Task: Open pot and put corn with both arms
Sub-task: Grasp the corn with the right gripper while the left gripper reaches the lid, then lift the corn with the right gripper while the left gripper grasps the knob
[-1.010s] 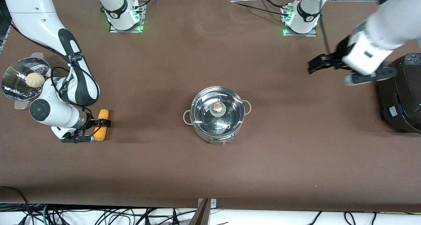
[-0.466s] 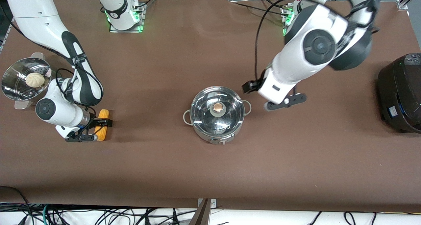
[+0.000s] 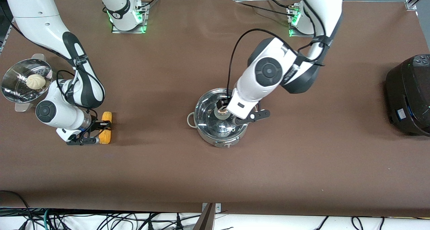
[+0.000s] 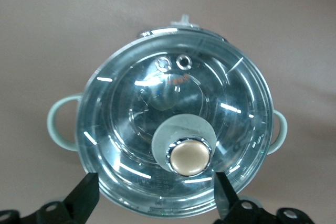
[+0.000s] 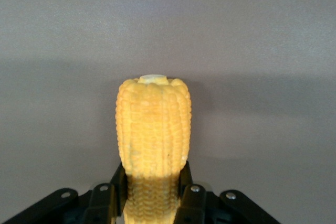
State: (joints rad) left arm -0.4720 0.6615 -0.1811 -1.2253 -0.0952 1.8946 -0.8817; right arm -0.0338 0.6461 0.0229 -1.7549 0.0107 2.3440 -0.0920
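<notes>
My gripper will find an empty steel pot (image 3: 217, 141) when it lifts the glass lid off, because only shiny steel rings (image 4: 125, 148) show through the lid.
The steel pot (image 3: 205, 123) stands mid-table with its glass lid (image 3: 205, 106) on. My left gripper (image 3: 224, 111) hangs over the lid's knob (image 3: 221, 113) and is open. In the left wrist view the pot (image 4: 105, 177) sits mid-frame with bare table all around it. The knob (image 4: 190, 157) lies between my wide-apart fingers (image 4: 84, 199), untouched. The corn (image 3: 106, 132) lies on the table toward the right arm's end. My right gripper (image 3: 100, 133) is shut on it. In the right wrist view my fingers (image 5: 185, 184) press both sides of the corn (image 5: 153, 124).
A perforated steamer basket (image 3: 13, 88) with a pale bun (image 3: 36, 81) sits at the right arm's end of the table. A large black cooker (image 3: 410, 95) stands at the left arm's end. Brown table lies bare around the pot.
My left arm has swung from near the black cooker across the table to over the pot's lid. My right gripper has closed on the corn, shifted only slightly.
</notes>
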